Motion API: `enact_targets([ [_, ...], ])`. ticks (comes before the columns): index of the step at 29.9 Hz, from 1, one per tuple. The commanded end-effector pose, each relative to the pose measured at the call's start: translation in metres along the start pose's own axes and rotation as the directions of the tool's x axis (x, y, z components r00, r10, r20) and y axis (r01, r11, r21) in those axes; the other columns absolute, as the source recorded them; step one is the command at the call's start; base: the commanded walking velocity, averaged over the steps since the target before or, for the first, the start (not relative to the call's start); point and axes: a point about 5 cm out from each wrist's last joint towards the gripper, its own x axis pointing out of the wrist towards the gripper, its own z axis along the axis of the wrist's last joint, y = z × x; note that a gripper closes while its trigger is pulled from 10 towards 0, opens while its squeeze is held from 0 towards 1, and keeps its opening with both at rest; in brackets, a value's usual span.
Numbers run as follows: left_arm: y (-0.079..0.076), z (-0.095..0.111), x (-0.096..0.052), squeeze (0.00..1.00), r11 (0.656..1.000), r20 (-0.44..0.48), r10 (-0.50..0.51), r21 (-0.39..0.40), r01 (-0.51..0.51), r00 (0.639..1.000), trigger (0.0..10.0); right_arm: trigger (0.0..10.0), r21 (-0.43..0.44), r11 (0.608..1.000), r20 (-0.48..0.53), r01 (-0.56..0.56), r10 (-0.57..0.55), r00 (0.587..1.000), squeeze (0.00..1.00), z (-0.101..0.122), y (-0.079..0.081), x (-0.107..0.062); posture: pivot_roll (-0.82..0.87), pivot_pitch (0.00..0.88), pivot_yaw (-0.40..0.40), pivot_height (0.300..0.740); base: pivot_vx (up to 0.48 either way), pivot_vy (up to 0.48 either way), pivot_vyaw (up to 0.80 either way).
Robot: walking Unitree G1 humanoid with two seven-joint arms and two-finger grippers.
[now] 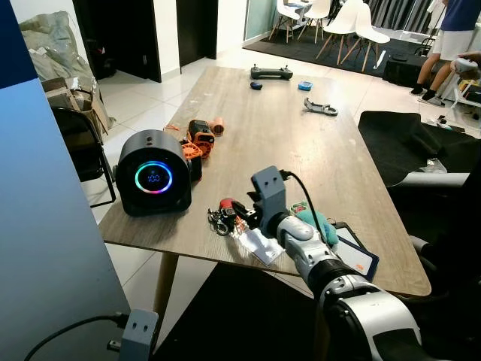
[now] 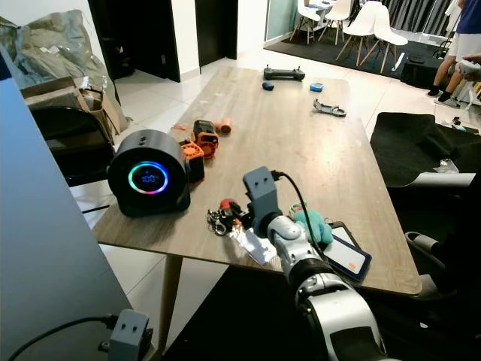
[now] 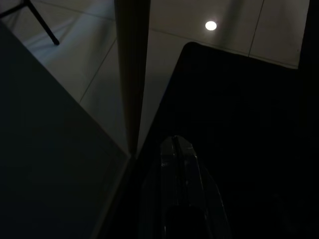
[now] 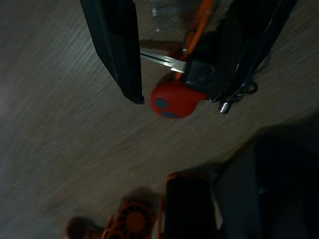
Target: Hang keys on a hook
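I expect the clear plastic holder to come along when I lift the orange strap (image 4: 200,24), because the strap runs up to the clear plastic holder's edge (image 1: 260,246).
A bunch of keys (image 1: 224,216) with a red fob (image 4: 172,99) and a separate clear tag with an orange strap lie near the front edge of the wooden table (image 1: 301,150). My right gripper (image 4: 178,99) is low over the table with its fingers open on either side of the fob; one finger (image 4: 119,50) stands apart from the keys and the other finger (image 4: 249,45) overlaps the key ring. From the head the right gripper (image 1: 244,218) sits just right of the keys. My left gripper (image 3: 174,149) hangs idle in the dark beside a table leg, fingers together.
A black round speaker (image 1: 154,180) with a glowing ring stands left of the keys. Orange tools (image 1: 197,139) lie behind it. A clear wrapper (image 1: 259,244), a teal plush (image 1: 316,222) and a dark tablet (image 1: 353,256) lie under my right arm. A blue panel (image 1: 45,226) stands at left.
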Motion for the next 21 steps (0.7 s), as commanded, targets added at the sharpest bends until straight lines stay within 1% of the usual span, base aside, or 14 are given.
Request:
enact_targets([
  [1,-0.005,-0.004,-0.003,0.0,1.0,-0.01,-0.005,-0.006,0.005,1.0,10.0,10.0,0.008,1.0,-0.056,-0.002,0.002,0.998,0.0,-0.012,0.002,-0.002,0.09,0.106,-0.068,0.74,0.0,0.0,0.0],
  [5,-0.005,-0.005,-0.004,0.0,1.0,-0.012,-0.001,-0.012,0.001,1.0,10.0,10.0,0.0,1.0,-0.091,0.006,-0.006,0.996,0.0,-0.017,0.003,-0.003,0.09,0.107,-0.075,0.74,0.0,0.0,0.0],
  [9,-0.005,-0.006,-0.004,0.0,1.0,-0.015,0.002,-0.017,-0.002,1.0,10.0,10.0,0.012,1.0,-0.091,0.009,-0.008,0.996,0.0,-0.019,0.003,-0.004,0.09,0.104,-0.08,0.74,0.0,0.0,0.0],
  [15,-0.005,-0.006,-0.003,0.0,1.0,-0.018,0.008,-0.022,-0.009,1.0,10.0,10.0,0.038,0.999,-0.082,0.022,-0.018,0.996,0.0,-0.033,0.0,-0.013,0.09,0.104,-0.079,0.74,0.0,0.0,0.0],
  [21,-0.006,-0.005,-0.001,0.0,1.0,-0.018,0.0,-0.021,-0.001,1.0,10.0,10.0,0.038,0.999,-0.089,0.019,-0.015,0.996,0.0,-0.039,0.001,-0.016,0.08,0.105,-0.075,0.74,0.0,0.0,0.0],
])
